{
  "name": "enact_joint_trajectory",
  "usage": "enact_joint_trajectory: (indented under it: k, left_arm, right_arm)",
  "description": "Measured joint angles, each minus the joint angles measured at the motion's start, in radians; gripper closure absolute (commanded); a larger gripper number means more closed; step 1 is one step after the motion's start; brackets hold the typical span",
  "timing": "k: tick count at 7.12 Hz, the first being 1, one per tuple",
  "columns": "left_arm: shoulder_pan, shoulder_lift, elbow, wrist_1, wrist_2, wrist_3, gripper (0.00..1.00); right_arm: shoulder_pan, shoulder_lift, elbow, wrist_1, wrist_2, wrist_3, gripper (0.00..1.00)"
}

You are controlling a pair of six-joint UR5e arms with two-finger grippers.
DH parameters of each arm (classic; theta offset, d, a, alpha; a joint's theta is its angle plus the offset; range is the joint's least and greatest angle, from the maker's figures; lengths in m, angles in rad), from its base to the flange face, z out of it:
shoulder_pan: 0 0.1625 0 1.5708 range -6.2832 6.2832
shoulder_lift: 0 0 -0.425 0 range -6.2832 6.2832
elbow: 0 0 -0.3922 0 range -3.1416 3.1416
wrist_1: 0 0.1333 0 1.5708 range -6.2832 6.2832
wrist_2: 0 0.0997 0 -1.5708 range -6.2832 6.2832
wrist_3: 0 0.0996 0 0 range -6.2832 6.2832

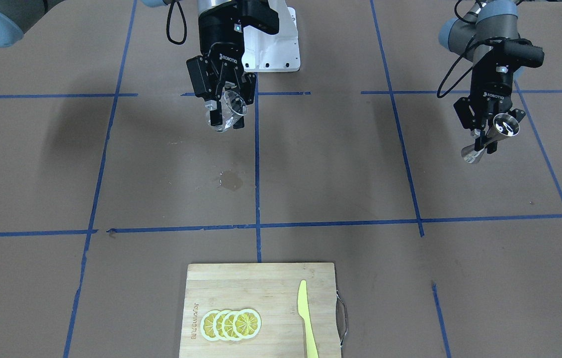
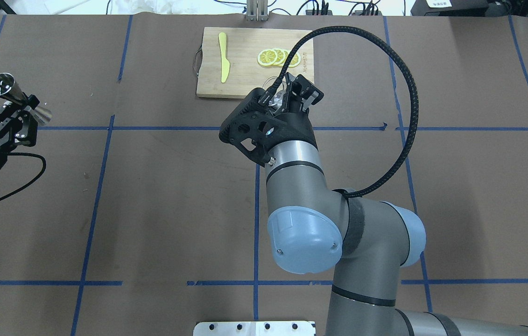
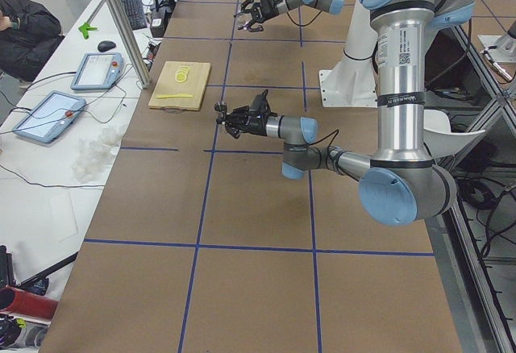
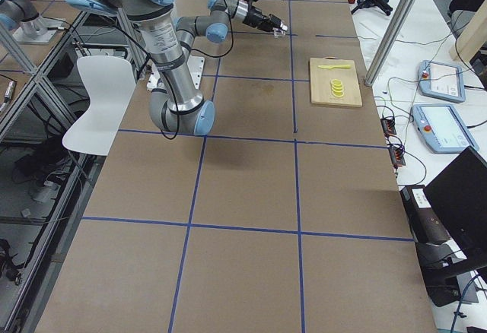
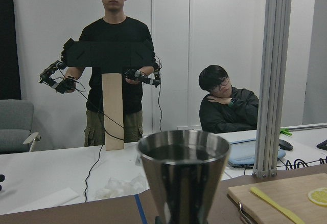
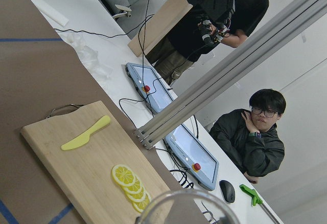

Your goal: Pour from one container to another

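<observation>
The silver hourglass jigger (image 1: pixel 506 125) is upright but far out from the small clear glass cup, so my left gripper needs to keep the jigger level and move it back toward the cup (image 1: pixel 231 108).
My right gripper (image 1: pixel 226 117) is shut on the small clear glass cup (image 1: pixel 232 110) and holds it tilted above the table, near the middle blue line. In the overhead view the cup (image 2: pixel 275 91) shows between the fingers, just short of the cutting board. In the right wrist view only the cup's rim (image 6: pixel 186 206) shows, at the bottom edge. My left gripper (image 1: pixel 484 141) is shut on the waist of the silver hourglass jigger (image 1: pixel 502 127), which is upright and raised far off to the side. The jigger (image 5: pixel 184 175) shows in the lower middle of the left wrist view. The two containers are far apart.
A bamboo cutting board (image 1: pixel 261 293) lies at the table's operator side, with lemon slices (image 1: pixel 231 324) and a yellow knife (image 1: pixel 305 318) on it. A small wet stain (image 1: pixel 231 181) marks the brown paper below the cup. Blue tape lines cross the table. One person stands and another sits beyond the table's edge.
</observation>
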Motion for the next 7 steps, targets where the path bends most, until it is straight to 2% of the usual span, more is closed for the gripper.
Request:
enact_joint_trajectory:
  k: [4,5,7]
  left_arm:
    - [0.111,0.026,-0.01,-0.01,0.032,-0.031,1.0]
    - [0.129,0.026,-0.015,-0.008,0.074,-0.07,1.0]
    - [0.157,0.026,-0.014,0.0,0.233,-0.094,1.0]
  right_arm:
    - [0.0,-0.001,0.0,0.0,0.0,0.0,1.0]
    - [0.0,-0.001,0.0,0.0,0.0,0.001,1.0]
    - [0.0,-0.001,0.0,0.0,0.0,0.0,1.0]
